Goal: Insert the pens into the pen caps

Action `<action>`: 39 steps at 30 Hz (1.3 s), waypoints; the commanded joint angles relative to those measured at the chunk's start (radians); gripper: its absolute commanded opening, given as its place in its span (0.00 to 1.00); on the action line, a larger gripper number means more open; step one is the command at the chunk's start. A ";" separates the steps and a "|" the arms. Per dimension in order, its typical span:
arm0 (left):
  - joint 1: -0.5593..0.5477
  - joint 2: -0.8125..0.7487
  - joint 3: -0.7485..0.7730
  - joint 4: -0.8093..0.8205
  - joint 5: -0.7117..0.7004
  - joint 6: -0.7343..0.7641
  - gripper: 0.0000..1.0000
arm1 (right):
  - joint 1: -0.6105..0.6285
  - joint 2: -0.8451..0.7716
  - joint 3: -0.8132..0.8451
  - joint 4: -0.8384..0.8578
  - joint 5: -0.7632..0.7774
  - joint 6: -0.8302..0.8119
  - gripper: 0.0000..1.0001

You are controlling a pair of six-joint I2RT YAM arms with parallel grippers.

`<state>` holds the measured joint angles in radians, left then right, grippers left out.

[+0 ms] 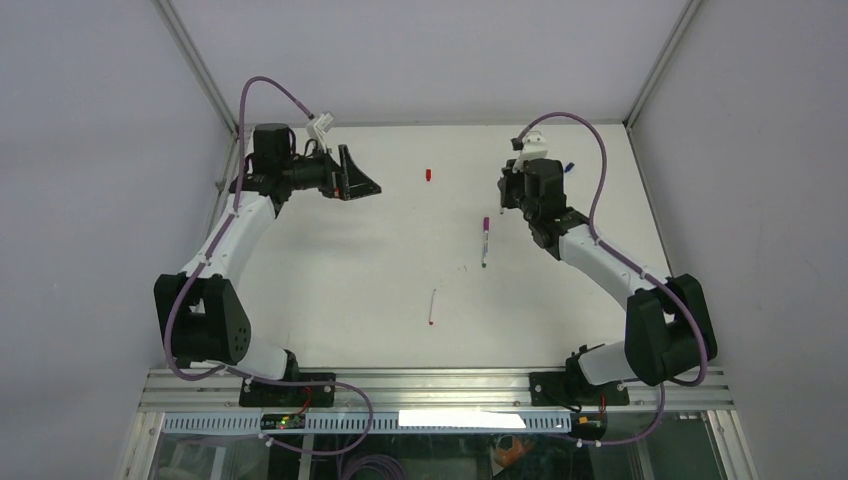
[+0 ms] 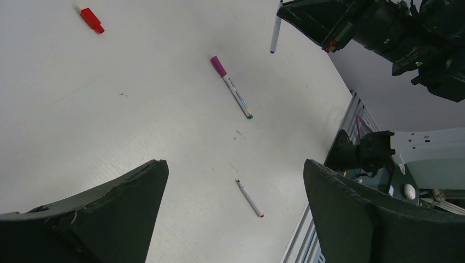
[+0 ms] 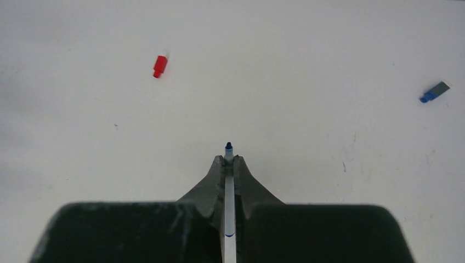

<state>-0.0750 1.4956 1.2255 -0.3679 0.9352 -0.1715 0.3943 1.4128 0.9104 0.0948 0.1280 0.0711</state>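
Observation:
The white pen's lower end (image 2: 272,51) is blunt, so I expect its writing tip to point up when my left gripper takes the pen.
My right gripper (image 3: 228,160) is shut on a thin white pen (image 3: 229,192) whose blue tip pokes out beyond the fingertips, above the table. A blue cap (image 3: 435,91) lies far to its right and a red cap (image 3: 159,66) to its upper left. In the top view the right gripper (image 1: 508,195) hangs at the back right, with the blue cap (image 1: 568,168) just behind it. My left gripper (image 1: 362,172) is open and holds nothing, left of the red cap (image 1: 428,174). A pen wearing a magenta cap (image 1: 485,240) and a red-tipped pen (image 1: 432,307) lie mid-table.
Through the open left gripper (image 2: 234,164) I see the red-tipped pen (image 2: 249,198), the magenta-capped pen (image 2: 231,86) and the red cap (image 2: 91,19). A metal rail (image 1: 430,385) runs along the table's near edge. Grey walls enclose the sides and back.

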 commanded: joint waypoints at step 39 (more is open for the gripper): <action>-0.407 0.117 0.115 0.292 -0.361 -0.097 0.73 | 0.218 0.021 0.070 0.615 -0.227 0.231 0.00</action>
<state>-0.4675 1.6512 1.3544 -0.1745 0.5770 -0.2489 0.6022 1.4433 0.9379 0.6495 -0.0910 0.2878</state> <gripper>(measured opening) 0.754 0.028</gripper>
